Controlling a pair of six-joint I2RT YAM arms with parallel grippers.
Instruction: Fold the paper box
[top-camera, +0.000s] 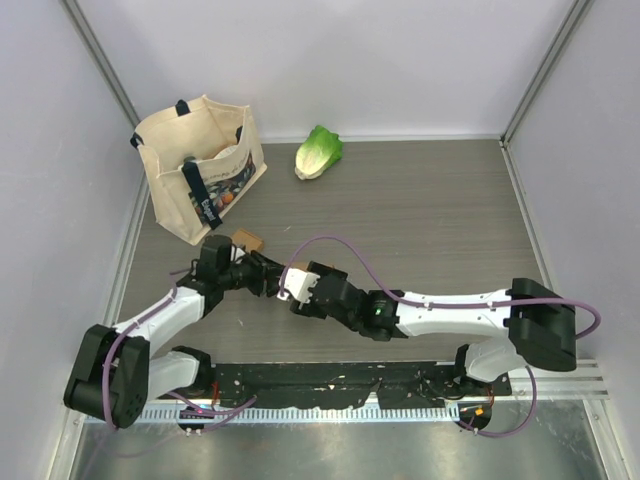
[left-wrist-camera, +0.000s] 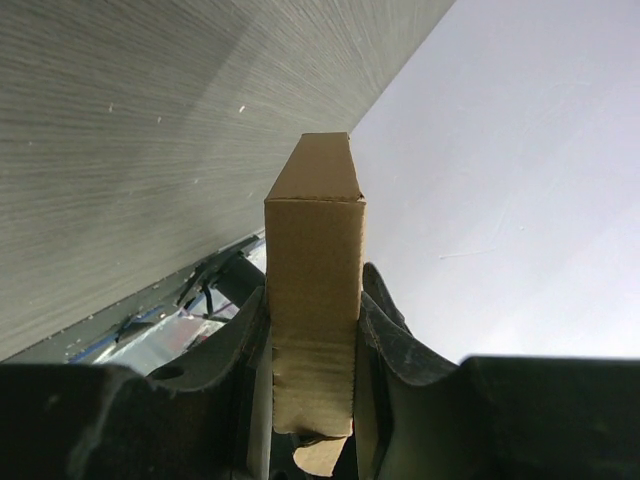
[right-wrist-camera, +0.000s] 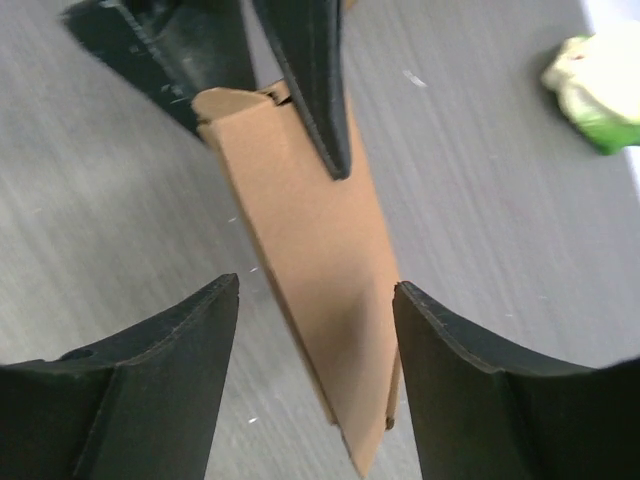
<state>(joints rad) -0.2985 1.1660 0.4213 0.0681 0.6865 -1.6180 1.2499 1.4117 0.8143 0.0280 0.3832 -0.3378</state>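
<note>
The paper box (right-wrist-camera: 262, 118) is clamped near its end by my left gripper, so my right gripper should hold the box's body (right-wrist-camera: 335, 290) before my left gripper opens and pinches the box's corner.
The paper box is a narrow brown cardboard box. In the left wrist view the box (left-wrist-camera: 313, 250) stands up between my left gripper's fingers (left-wrist-camera: 385, 320), and the left gripper (left-wrist-camera: 315, 290) is shut on it. In the right wrist view the box (right-wrist-camera: 310, 260) hangs tilted between the spread fingers of my right gripper (right-wrist-camera: 316, 288), which is open; its right finger (right-wrist-camera: 450, 360) is close against the box's edge. In the top view both grippers meet left of centre, left (top-camera: 262, 276) and right (top-camera: 296, 288), with a brown cardboard bit (top-camera: 249, 241) beside them.
A cream tote bag (top-camera: 200, 165) holding items stands at the back left. A green lettuce (top-camera: 318, 152) lies at the back centre and also shows in the right wrist view (right-wrist-camera: 595, 85). Grey walls enclose the wooden table (top-camera: 430, 220).
</note>
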